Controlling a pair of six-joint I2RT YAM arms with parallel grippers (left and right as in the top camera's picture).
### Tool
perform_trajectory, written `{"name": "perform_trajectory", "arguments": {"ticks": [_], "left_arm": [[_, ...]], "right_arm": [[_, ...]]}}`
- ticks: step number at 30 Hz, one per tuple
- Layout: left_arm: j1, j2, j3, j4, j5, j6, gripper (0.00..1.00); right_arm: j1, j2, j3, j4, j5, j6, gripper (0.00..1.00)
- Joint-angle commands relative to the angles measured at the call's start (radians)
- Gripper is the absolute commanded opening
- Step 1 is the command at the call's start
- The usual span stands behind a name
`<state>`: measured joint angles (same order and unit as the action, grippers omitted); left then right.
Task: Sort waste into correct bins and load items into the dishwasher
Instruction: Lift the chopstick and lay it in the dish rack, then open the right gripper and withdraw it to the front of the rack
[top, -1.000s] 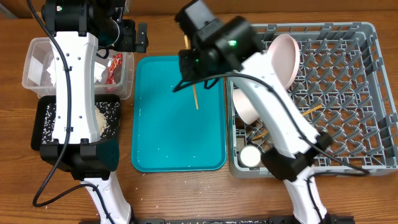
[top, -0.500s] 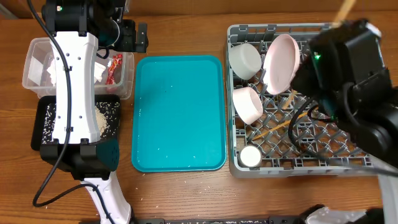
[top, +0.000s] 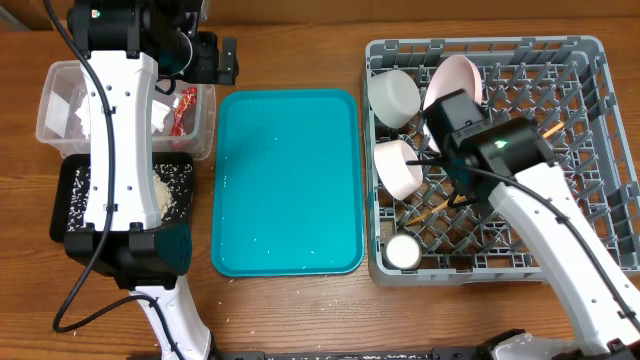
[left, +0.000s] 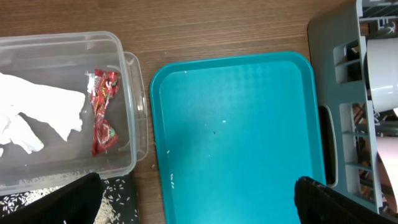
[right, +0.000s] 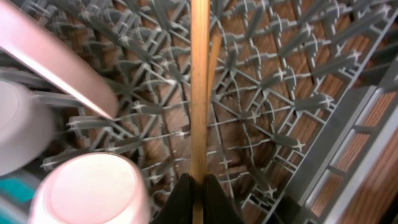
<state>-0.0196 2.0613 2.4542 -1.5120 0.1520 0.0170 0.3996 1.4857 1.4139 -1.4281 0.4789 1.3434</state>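
Observation:
The wooden chopstick (right: 199, 93) is lined up with the second chopstick in the rack (right: 214, 56), so the robot's right gripper should keep bringing it down until it lies alongside, then let go.
My right gripper (right: 199, 186) is shut on a wooden chopstick (right: 199, 93) and holds it over the grey dish rack (top: 590, 150); its far end shows in the overhead view (top: 546, 130). A second chopstick (top: 435, 208) lies in the rack. The pink plate (top: 455, 80), a white bowl (top: 393, 97), a pinkish-white bowl (top: 398, 167) and a small white cup (top: 403, 251) stand in the rack. My left gripper (left: 199, 202) is open and empty above the teal tray's left edge. The clear tub (top: 52, 75) holds white tissue (left: 37, 115) and the red wrapper (left: 102, 112). The black tray (top: 72, 190) holds rice (top: 165, 185).
The teal tray (top: 290, 180) lies between the bins and the rack with a few rice grains on it. My left arm stretches over the tub and the black tray. A few grains lie on the wooden table by the tray's front.
My right arm carried the chopstick from above the teal tray to the rack, then came down over the rack's middle. The left arm has not moved.

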Motion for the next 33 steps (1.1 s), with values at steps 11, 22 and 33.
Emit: {"name": "perform_trajectory", "arguments": {"ticks": [11,22,33], "left_arm": [[-0.007,-0.002,0.022,0.002,-0.006,-0.006,1.0],[-0.007,-0.002,0.022,0.002,-0.006,-0.006,1.0],[-0.007,-0.002,0.022,0.002,-0.006,-0.006,1.0]], "right_arm": [[-0.023,-0.001,-0.24,0.246,-0.004,0.074,0.04],[-0.023,0.0,-0.302,0.268,-0.027,0.074,0.13],[-0.023,0.0,-0.302,0.312,-0.027,-0.057,0.5]]}}
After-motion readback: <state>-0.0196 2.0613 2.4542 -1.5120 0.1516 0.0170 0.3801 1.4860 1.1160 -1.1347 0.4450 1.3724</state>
